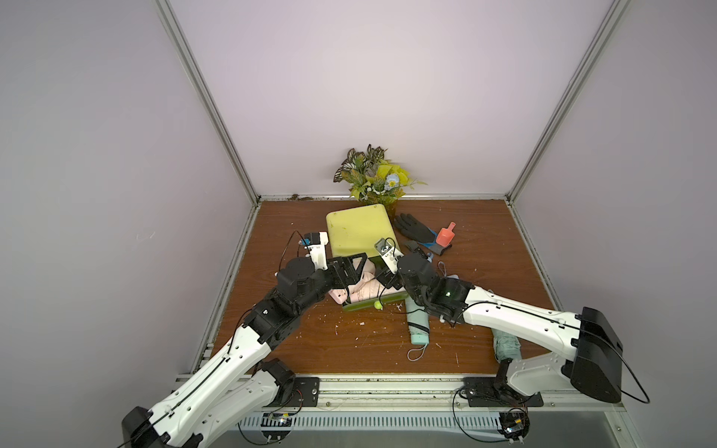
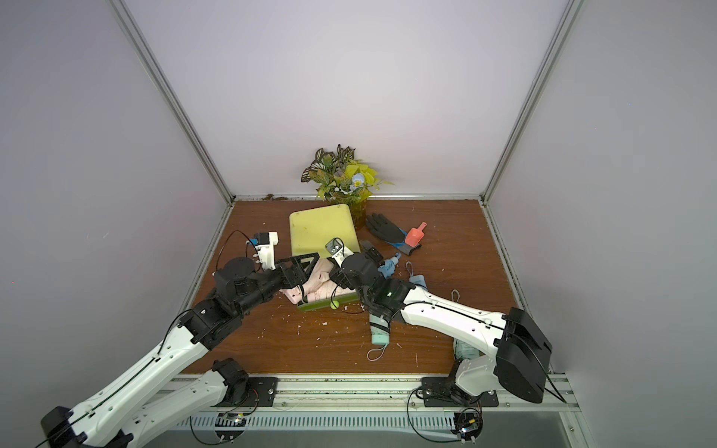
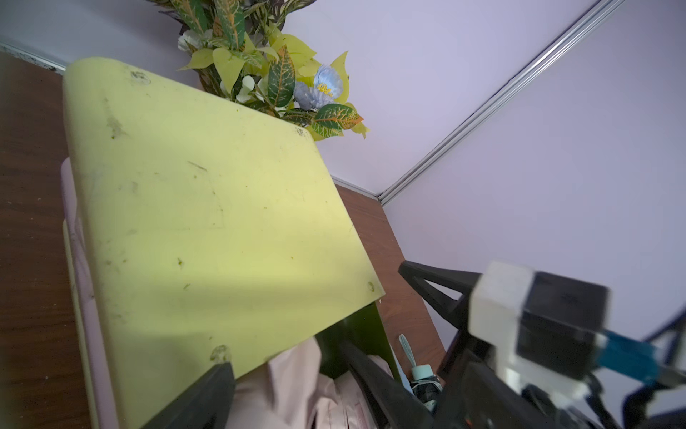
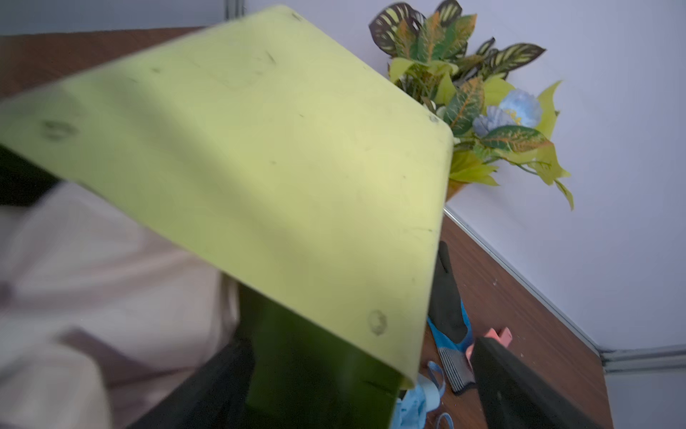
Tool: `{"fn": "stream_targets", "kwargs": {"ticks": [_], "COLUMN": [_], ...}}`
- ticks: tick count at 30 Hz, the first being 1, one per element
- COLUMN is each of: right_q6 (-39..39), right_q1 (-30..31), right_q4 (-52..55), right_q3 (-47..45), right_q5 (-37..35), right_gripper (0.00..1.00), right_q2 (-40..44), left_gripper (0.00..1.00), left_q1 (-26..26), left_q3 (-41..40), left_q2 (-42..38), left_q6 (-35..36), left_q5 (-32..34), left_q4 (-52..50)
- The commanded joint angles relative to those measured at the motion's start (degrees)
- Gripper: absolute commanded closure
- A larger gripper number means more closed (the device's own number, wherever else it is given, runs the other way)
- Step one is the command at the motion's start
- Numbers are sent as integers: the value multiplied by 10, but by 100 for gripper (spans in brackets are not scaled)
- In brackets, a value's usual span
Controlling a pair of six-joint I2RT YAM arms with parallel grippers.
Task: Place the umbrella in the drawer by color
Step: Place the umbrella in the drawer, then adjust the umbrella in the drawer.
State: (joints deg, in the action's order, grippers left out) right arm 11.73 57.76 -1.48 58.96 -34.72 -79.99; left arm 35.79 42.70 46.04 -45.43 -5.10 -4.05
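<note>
My right gripper is close by, and a pink umbrella's end [image 1: 336,295] sticks out over the green drawer's side. The right gripper should back off while my left gripper lays the end inside the drawer [image 4: 307,350].
A yellow-green drawer cabinet [image 1: 359,229] [image 2: 322,229] [image 3: 208,223] [image 4: 278,167] stands mid-table with drawers pulled out toward me. A green drawer front [image 1: 364,306] [image 2: 322,305] and a pink drawer corner [image 1: 337,298] show. A pink umbrella [image 1: 362,289] [image 2: 322,285] [image 3: 293,390] [image 4: 92,278] lies in the pulled-out part; which drawer holds it I cannot tell. My left gripper [image 1: 355,277] [image 3: 284,356] is open, jaws either side of the pink umbrella. My right gripper [image 1: 392,267] [image 4: 356,356] is open, straddling the green drawer's side wall [image 4: 315,371].
A mint umbrella [image 1: 418,322] [image 2: 378,333] lies right of the drawer front, a second mint one [image 1: 506,343] under the right arm, a blue one [image 2: 388,267] by the right wrist. A plant [image 1: 372,174], black glove [image 1: 413,229] and coral scoop [image 1: 445,234] sit behind.
</note>
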Motion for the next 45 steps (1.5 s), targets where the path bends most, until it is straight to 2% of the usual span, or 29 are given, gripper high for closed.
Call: {"fn": "stream_targets", "kwargs": {"ticks": [1,8,14,18,21,24,29,35,42,45], "right_q6": [6,-19,-43,-46,-41,-35,-35,-39,-36,-33], "right_q1": [-5,-5,-3,3,6,6,6,7,7,7], "right_q4": [-20,0,-4,12,17,16,29,25,14,15], "right_q3": [-2,-9,-31,-20,-12,-12,-7,-34,-65,-70], "right_q5": [-19,3,65,103,107,107,115,110,100,99], "right_gripper": [1,1,1,1,1,1,1,1,1,1], "right_q2": [14,64,118,124,120,118,115,131,153,156], "left_gripper": [0,0,0,0,0,0,0,0,0,0], "left_q1": [7,7,7,7,7,7,7,7,7,7], "left_q3": [5,-7,15,67,95,89,57,6,-37,-29], "left_q2": [-3,17,45,40,-4,-65,-126,-134,-129,-132], "left_q6": [-7,-29,-20,22,51,48,-9,-78,-116,-114], "left_q5": [-6,-13,-7,22,72,111,67,-5,-31,-9], "left_q4": [23,86,112,50,-35,-126,-213,-194,-158,-191]}}
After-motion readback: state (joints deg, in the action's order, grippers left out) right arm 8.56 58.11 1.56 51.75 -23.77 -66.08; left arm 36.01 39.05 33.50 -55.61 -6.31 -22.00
